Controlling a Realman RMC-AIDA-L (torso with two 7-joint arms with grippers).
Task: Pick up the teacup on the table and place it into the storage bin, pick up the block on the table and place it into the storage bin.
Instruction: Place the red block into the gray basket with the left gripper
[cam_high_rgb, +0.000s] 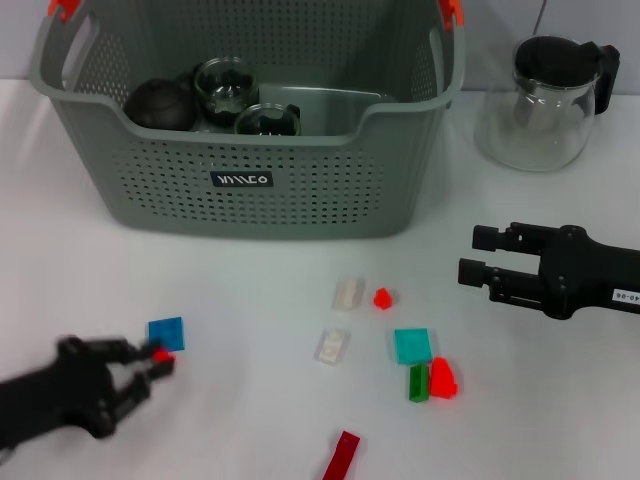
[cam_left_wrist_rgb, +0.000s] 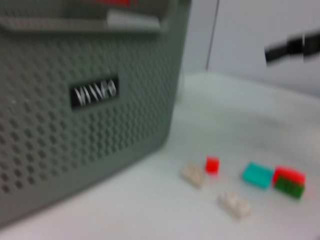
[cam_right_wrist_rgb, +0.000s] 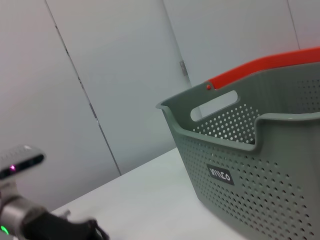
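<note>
My left gripper should continue to lift the small red block (cam_high_rgb: 162, 355) until it hangs inside the storage bin (cam_high_rgb: 240, 60), because the block is between this gripper's fingers and the bin is open.
The grey-green storage bin (cam_high_rgb: 250, 170) stands at the back of the table, and also shows in the left wrist view (cam_left_wrist_rgb: 75, 130) and right wrist view (cam_right_wrist_rgb: 260, 170). Two glass teacups (cam_high_rgb: 226, 84) (cam_high_rgb: 267, 120) lie inside it beside a dark round object (cam_high_rgb: 160, 103). My left gripper (cam_high_rgb: 155, 368) is low at the front left, blurred, its tip at a small red block (cam_high_rgb: 164, 357) just below a blue block (cam_high_rgb: 166, 331). My right gripper (cam_high_rgb: 470, 256) hovers at the right, open and holding nothing.
A glass jug (cam_high_rgb: 545, 95) with a black lid stands at the back right. Loose blocks lie mid-table: two clear ones (cam_high_rgb: 349, 292) (cam_high_rgb: 332, 345), a small red (cam_high_rgb: 382, 298), teal (cam_high_rgb: 412, 345), green (cam_high_rgb: 418, 383), red (cam_high_rgb: 443, 378), and a dark red bar (cam_high_rgb: 342, 457).
</note>
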